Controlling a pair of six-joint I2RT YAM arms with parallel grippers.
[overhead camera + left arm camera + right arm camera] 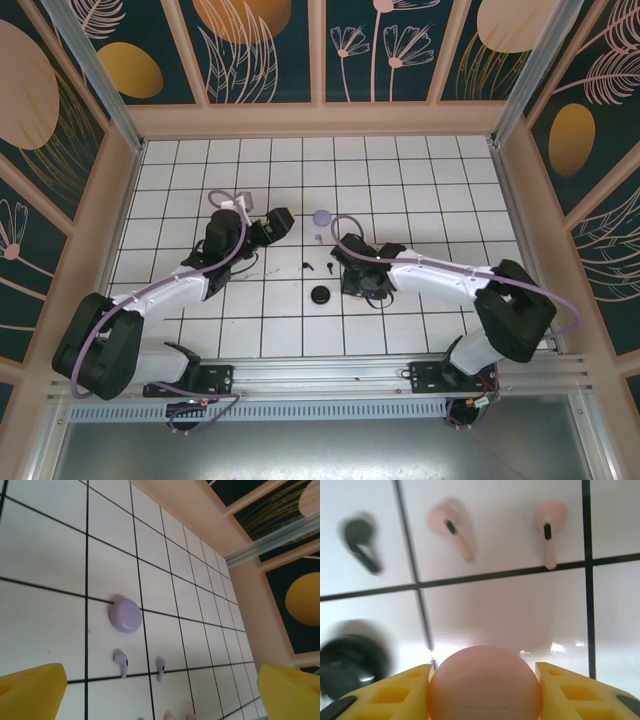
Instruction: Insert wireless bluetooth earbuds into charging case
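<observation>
The pink charging case [485, 685] is closed in my right gripper, so next my left gripper takes hold of the case [484, 700] to free my right gripper to open the case's lid.
In the right wrist view my right gripper [484, 672] is shut on the round pink charging case [484, 690], with one yellow finger [395, 692] pressed against each side. Two pink earbuds [452, 530] [549, 525] lie on the tiles just ahead, and a black earbud [361, 542] lies to their left. My left gripper [160, 700] is open, hanging above two lilac earbuds [121, 662] [160, 667] and the shut lilac case [125, 615]. From above, the left gripper [283, 222] is left of the lilac case [321, 216].
A black round case [320, 295] [350, 662] lies on the white grid table [420, 200], just left of my right gripper [352, 282]. Two black earbuds [307, 265] [328, 270] lie between the arms. Dark green walls in pale wooden frames [320, 120] fence in the table.
</observation>
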